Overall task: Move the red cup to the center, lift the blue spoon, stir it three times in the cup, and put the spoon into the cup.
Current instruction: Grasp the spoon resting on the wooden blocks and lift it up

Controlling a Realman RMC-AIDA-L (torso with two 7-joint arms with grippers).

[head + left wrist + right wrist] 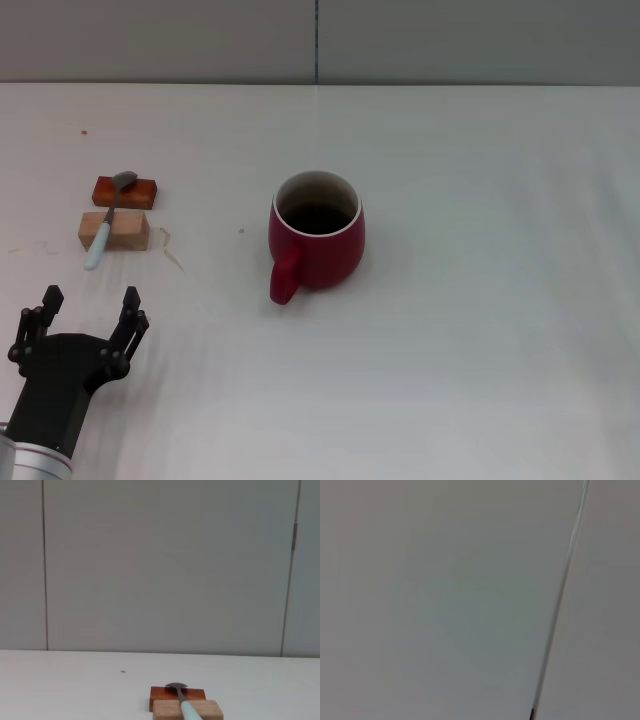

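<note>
The blue spoon's free handle end (93, 262) points between my left gripper's open fingers, so it should keep going forward and close on the handle (98, 246) next to the tan block.
The red cup (316, 242) stands upright near the middle of the white table, its handle pointing toward me and its dark inside showing. The blue spoon (105, 225) lies at the left across two small blocks, its silver bowl on the orange-red block (127, 191) and its pale handle over the tan block (114, 230). The left wrist view shows the same spoon (184, 704) on the blocks. My left gripper (90, 304) is open, low at the front left, a short way in front of the spoon's handle end and apart from it. My right gripper is out of view.
A grey wall panel (320, 40) closes off the table's far edge. The right wrist view shows only grey wall with a seam (560, 600). A few small marks (170, 250) dot the table beside the blocks.
</note>
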